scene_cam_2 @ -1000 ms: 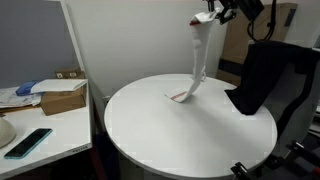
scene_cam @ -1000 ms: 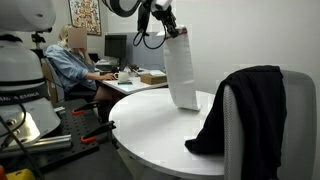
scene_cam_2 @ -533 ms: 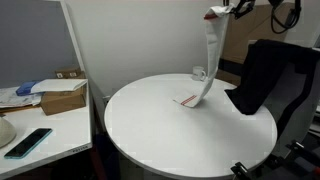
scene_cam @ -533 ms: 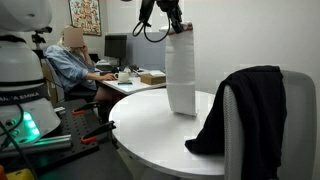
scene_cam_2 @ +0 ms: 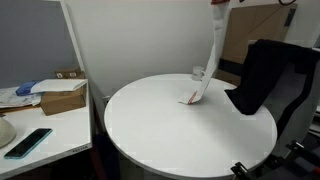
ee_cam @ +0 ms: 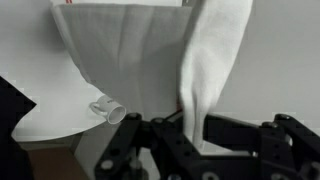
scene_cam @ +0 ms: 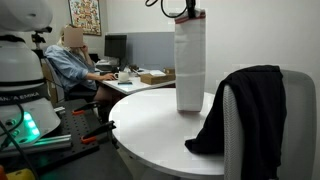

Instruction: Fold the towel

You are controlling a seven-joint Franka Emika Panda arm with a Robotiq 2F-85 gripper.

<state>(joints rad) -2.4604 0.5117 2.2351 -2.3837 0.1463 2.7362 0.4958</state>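
Observation:
The towel is hanging at full length and only its lower end touches the tabletop, so the robot's gripper should first move down and lay that end flat on the tabletop.
A white towel hangs long and straight from my gripper at the top of the frame, its lower end touching the round white table. In an exterior view the towel hangs as a narrow strip, its bottom edge with a red mark resting on the table; the gripper is almost out of view at the top edge. In the wrist view the towel drapes down from my jaws, which are shut on its corner.
A black garment hangs over a chair by the table, also seen in an exterior view. A small white cup stands on the table behind the towel. A person sits at a desk. A desk holds a cardboard box.
My gripper has risen and moved sideways with the towel, pulling it straighter and dragging its lower end across the table.

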